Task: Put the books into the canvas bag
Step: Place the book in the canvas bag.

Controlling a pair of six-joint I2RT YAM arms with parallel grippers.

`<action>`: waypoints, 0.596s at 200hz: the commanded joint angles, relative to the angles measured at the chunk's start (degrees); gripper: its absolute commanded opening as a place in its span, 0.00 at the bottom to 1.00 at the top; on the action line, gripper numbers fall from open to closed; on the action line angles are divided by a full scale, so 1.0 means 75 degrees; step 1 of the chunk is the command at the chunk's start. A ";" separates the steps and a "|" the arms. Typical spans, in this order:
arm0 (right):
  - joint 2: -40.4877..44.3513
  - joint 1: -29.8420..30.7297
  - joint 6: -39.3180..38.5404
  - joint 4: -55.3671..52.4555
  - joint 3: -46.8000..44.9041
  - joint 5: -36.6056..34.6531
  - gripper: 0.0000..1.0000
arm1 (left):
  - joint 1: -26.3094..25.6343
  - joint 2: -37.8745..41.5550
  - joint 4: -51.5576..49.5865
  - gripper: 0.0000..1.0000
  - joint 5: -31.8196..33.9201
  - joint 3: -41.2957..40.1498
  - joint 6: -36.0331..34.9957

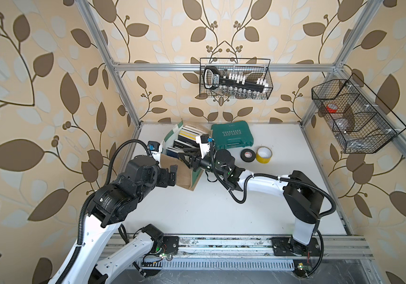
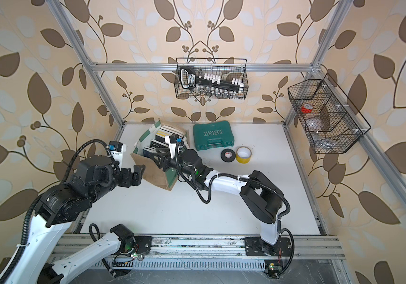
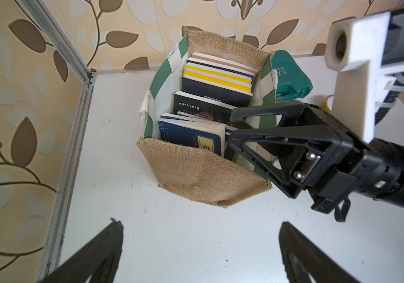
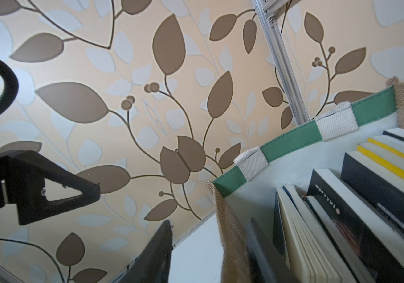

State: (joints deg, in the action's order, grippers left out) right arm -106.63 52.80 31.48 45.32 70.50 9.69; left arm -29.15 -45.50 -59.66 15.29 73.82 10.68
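Observation:
The canvas bag (image 2: 152, 170) is standing crooked with the books inside. Next, my left gripper swings clear and pushes the bag straight from its side (image 2: 143, 140) facing the aluminium post.
The canvas bag (image 1: 184, 174) (image 2: 152, 172) stands upright at the back left of the table, its mouth wide open. Several books (image 1: 187, 136) (image 2: 162, 136) (image 3: 218, 80) stand on edge inside it, navy, yellow-edged and tan. My right gripper (image 1: 187, 157) (image 3: 231, 127) is open at the bag's near end. In the right wrist view it (image 4: 210, 221) straddles the burlap wall (image 4: 230, 245), one finger outside and one inside beside the nearest book (image 4: 301, 232), gripping nothing. My left gripper (image 1: 170, 175) (image 3: 201, 224) is open and empty, over bare table just short of the bag (image 3: 196, 171).
A green plastic tool case (image 1: 232, 135) lies right of the bag. A black tape roll (image 1: 248, 155) and a yellow tape roll (image 1: 264, 155) sit beside it. Wire baskets hang on the back wall (image 1: 235, 78) and on the right frame (image 1: 354, 115). Aluminium posts edge the table.

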 commanded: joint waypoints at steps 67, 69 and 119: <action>0.2117 -0.1000 -0.0844 -0.2023 -0.0791 -0.0050 0.98 | 0.0031 -0.0315 0.0569 0.99 -0.1572 -0.0249 -0.0377; 0.2183 -0.1021 -0.0884 -0.2117 -0.0826 -0.0091 0.98 | 0.0040 -0.0325 0.0589 0.99 -0.1705 -0.0278 -0.0403; 0.3653 -0.2177 -0.1741 -0.4920 -0.1494 -0.1258 0.98 | 0.0031 -0.0781 0.1122 0.99 -0.4645 -0.0882 -0.0811</action>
State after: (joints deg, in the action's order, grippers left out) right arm -82.96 40.53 22.65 21.93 61.69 6.31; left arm -29.15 -50.39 -54.85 -6.37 69.14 7.38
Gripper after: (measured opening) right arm 0.985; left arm 0.990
